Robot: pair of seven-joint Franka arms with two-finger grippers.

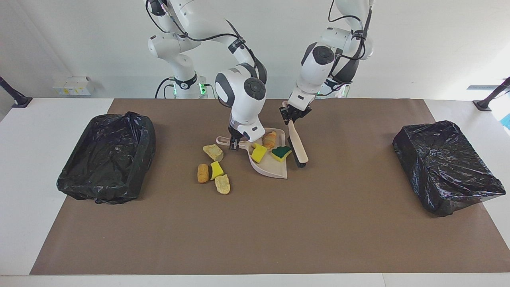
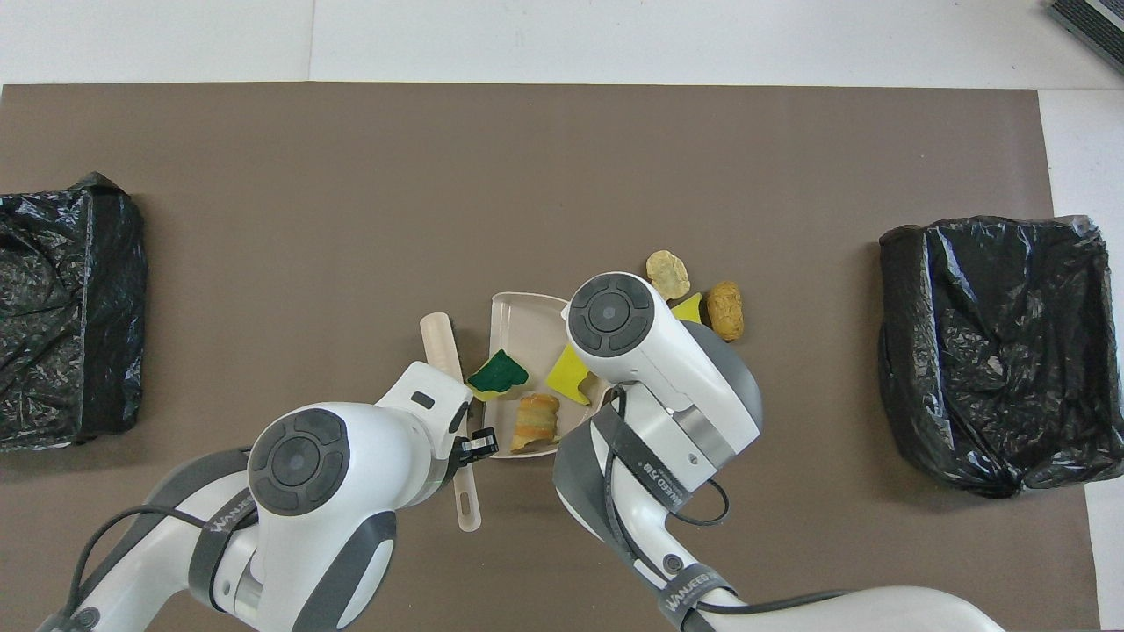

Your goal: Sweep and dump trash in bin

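The green-and-yellow sponge [image 2: 496, 375] sticks out over the dustpan's edge. My left gripper should sweep the brush back and push the sponge further into the dustpan [image 2: 535, 362] before dumping.
The beige dustpan [image 1: 271, 170] [image 2: 518, 318] lies on the brown mat, and my right gripper [image 1: 235, 142] is shut on its handle; the arm hides this grip in the overhead view. In the pan lie three pieces of trash: a yellow chunk [image 1: 259, 152] [image 2: 569, 373], an orange-brown striped one [image 1: 269, 140] [image 2: 536, 421] and a green-and-yellow sponge [image 1: 281, 152] [image 2: 498, 372]. Several more chunks [image 1: 213, 152] [image 2: 725, 310] sit on the mat beside the pan, toward the right arm's end. My left gripper [image 1: 290, 115] [image 2: 470, 446] is shut on the brush [image 1: 299, 146] [image 2: 439, 338], whose bristles rest along the pan's edge.
Two bins lined with black bags stand on the mat: one [image 1: 107, 157] [image 2: 992, 351] at the right arm's end, the other [image 1: 446, 165] [image 2: 61, 307] at the left arm's end. White table surface borders the mat.
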